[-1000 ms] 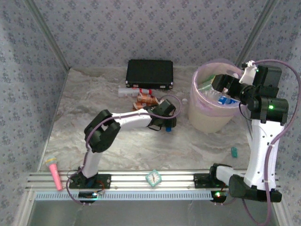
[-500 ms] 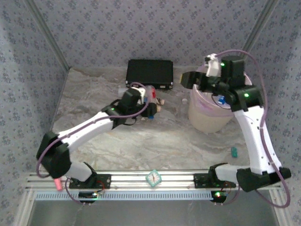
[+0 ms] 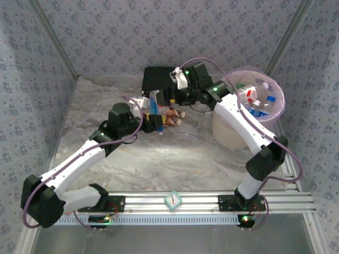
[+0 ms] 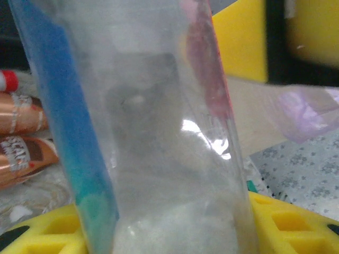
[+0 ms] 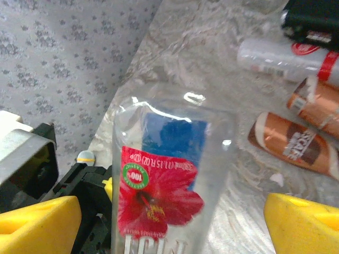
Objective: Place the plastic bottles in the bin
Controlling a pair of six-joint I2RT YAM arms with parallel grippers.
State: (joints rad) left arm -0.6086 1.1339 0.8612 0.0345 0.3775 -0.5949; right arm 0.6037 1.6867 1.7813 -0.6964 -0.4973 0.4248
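Note:
My right gripper should take the clear bottle (image 3: 154, 103) into the bin (image 3: 255, 98), because my left gripper is holding it far from the bin. This will free my left gripper for another bottle.
My left gripper (image 3: 153, 121) (image 4: 164, 230) is shut near the cap end of a clear bottle (image 3: 154, 103) (image 4: 148, 132) with a blue and red flower label, held upside down above the table. My right gripper (image 3: 168, 98) (image 5: 169, 222) is open, its yellow fingers (image 5: 39, 222) spread wide on either side of that same bottle (image 5: 169, 174) without touching it. Two orange-brown bottles (image 3: 170, 116) (image 5: 296, 145) and a white one (image 3: 139, 100) (image 5: 280, 61) lie on the table beside it. The bin (image 3: 228, 132) stands at the right with several bottles (image 3: 254, 98) inside.
A flat black case (image 3: 159, 79) (image 5: 312, 21) lies at the back, just behind the two grippers. The right arm arches from its base over the bin's front to reach left. A small green clock (image 3: 173, 199) sits on the front rail.
The right gripper has swung left from over the bin to the bottle that the left gripper holds. The left arm has drawn back to the left and raised that bottle upside down.

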